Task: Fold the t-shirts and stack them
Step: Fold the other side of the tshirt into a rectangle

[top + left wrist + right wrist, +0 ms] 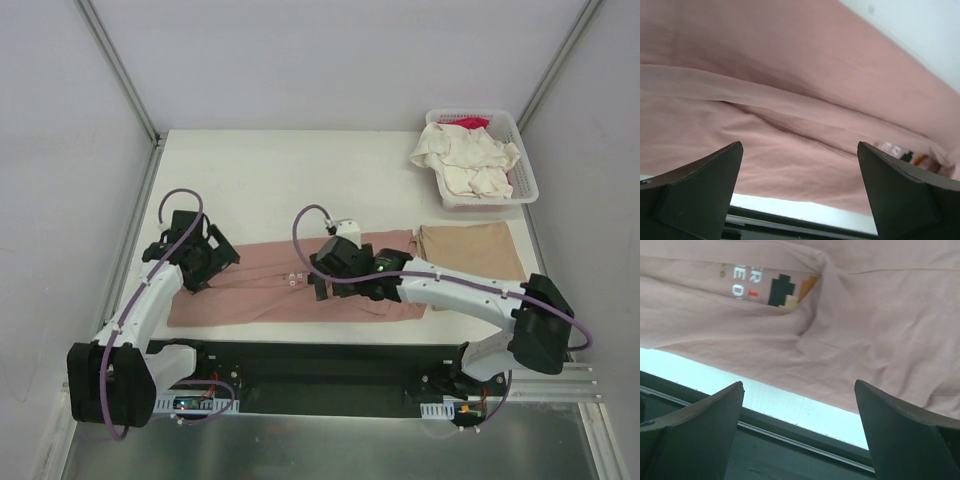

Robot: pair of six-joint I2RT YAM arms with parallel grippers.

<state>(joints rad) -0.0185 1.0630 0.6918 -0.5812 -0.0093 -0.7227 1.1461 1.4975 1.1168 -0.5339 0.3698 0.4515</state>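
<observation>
The dusty-pink strip [265,300] is lying across the table. My right gripper should press its open fingers onto the end [398,306] near the tan t-shirt and swing the strip lengthwise before I fold it.
The dusty-pink t-shirt [270,288] lies folded into a long strip across the near table, with its pixel print [782,290] showing in a fold. It fills the left wrist view [790,100]. My left gripper [205,268] is open and empty above the strip's left end. My right gripper [325,285] is open and empty above the strip's middle, near its front edge. A folded tan t-shirt [468,252] lies at the right. Cream t-shirts [465,160] and a magenta one [462,122] sit in the basket.
The white slatted basket [528,180] stands at the back right corner. The black rail [330,375] runs along the table's near edge. Grey walls close in the left, right and back sides.
</observation>
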